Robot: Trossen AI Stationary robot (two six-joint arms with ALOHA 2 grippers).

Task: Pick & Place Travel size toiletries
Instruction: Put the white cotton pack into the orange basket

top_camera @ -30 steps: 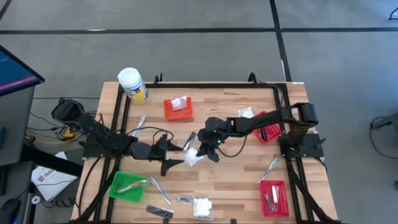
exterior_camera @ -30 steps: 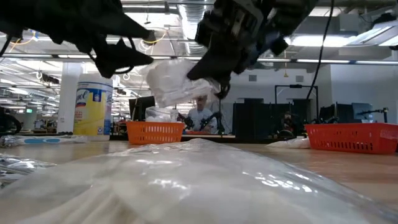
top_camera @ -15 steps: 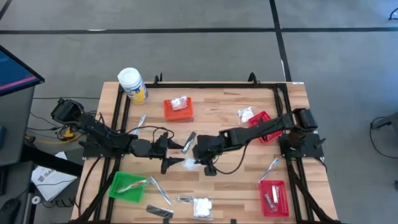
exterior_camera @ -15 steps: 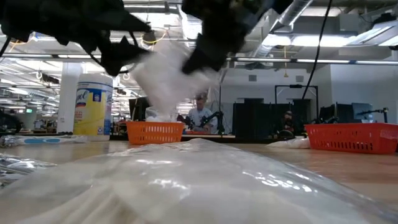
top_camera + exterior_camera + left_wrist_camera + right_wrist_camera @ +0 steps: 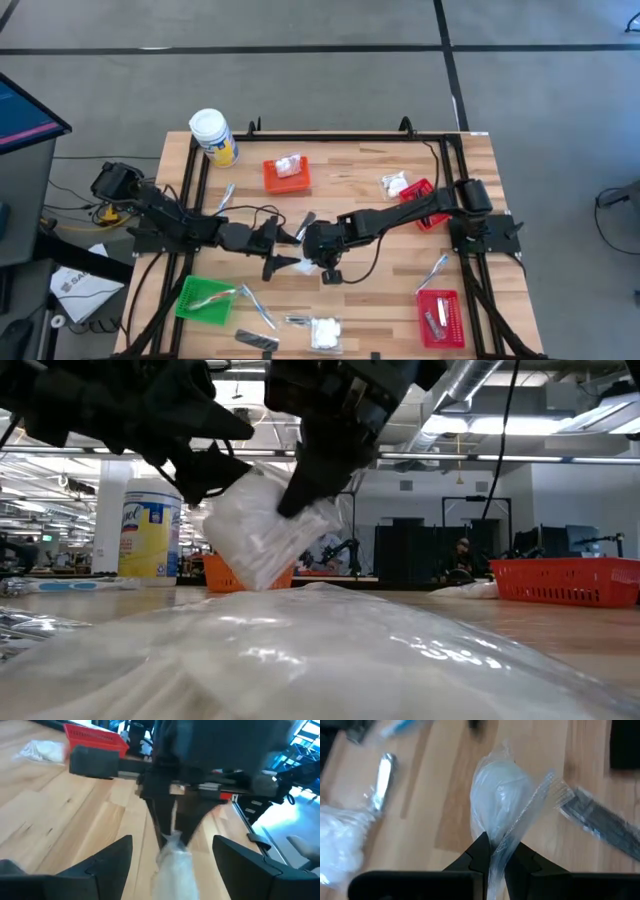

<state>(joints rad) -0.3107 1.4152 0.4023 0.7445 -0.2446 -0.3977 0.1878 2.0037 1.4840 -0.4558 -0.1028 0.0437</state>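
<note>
My left gripper should take the packet (image 5: 258, 525) to the orange basket (image 5: 287, 178), because the basket stands on my left gripper's side, while my right gripper is holding the white packet.
My right gripper (image 5: 312, 255) is over the middle of the table, shut on a white lumpy clear-wrapped packet (image 5: 304, 263). The packet also shows in the right wrist view (image 5: 499, 795) and the low view (image 5: 258, 542). My left gripper (image 5: 289, 250) is open just to the packet's left. In the left wrist view its two fingers (image 5: 107, 865) stand wide on either side of the packet (image 5: 172, 867); I cannot tell whether they touch it. Other toiletries lie loose on the table: a white packet (image 5: 323, 332) near the front edge and a silvery sachet (image 5: 305, 224). My right gripper pinches the packet's clear wrapper end (image 5: 496, 851) between its two fingers. The fingers slant down from the table's right. The white lumpy part (image 5: 250, 550) hangs tilted below the fingers, clear of the table.
An orange basket (image 5: 287, 176) holding a white packet stands at the back. Red baskets stand at the right (image 5: 428, 203) and front right (image 5: 440, 318), and a green basket (image 5: 203, 298) at the front left. The yellow-labelled jar (image 5: 213, 136) is at the back left. A large clear packet (image 5: 320, 650) fills the low view's foreground.
My right gripper has carried the packet toward the table's left and near edge and lowered it, bringing it between my left gripper's open fingers. My left gripper has shifted a little toward the right.
</note>
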